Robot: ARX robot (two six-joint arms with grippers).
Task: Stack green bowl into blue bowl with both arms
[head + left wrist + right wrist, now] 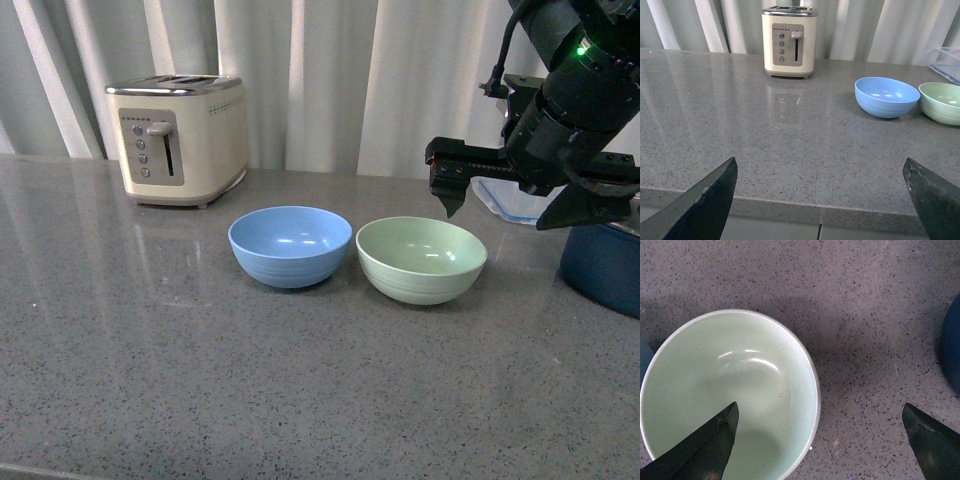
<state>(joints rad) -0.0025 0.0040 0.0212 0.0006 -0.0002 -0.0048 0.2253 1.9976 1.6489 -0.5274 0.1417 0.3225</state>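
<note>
The rim of the green bowl [942, 104] should stay above the blue bowl's rim [887, 102] when I lower the green bowl in, because both bowls look about the same size.
The green bowl [421, 258] stands upright and empty on the grey counter, right beside the blue bowl [290, 245], which is on its left. My right gripper [498, 213] is open and hangs above the green bowl's right rim. In the right wrist view the right gripper [820, 407] straddles the green bowl's rim [730, 390], one finger over the bowl's inside and the other over the counter. My left gripper [819, 161] is open and empty at the counter's front edge, far from the blue bowl [886, 96] and the green bowl [941, 102]. The left arm is out of the front view.
A cream toaster [180, 138] stands at the back left against the curtain. A dark navy pot [605, 268] sits at the right edge, close to the green bowl. A clear plastic container [510, 200] lies behind the right arm. The grey speckled counter [200, 370] spreads in front.
</note>
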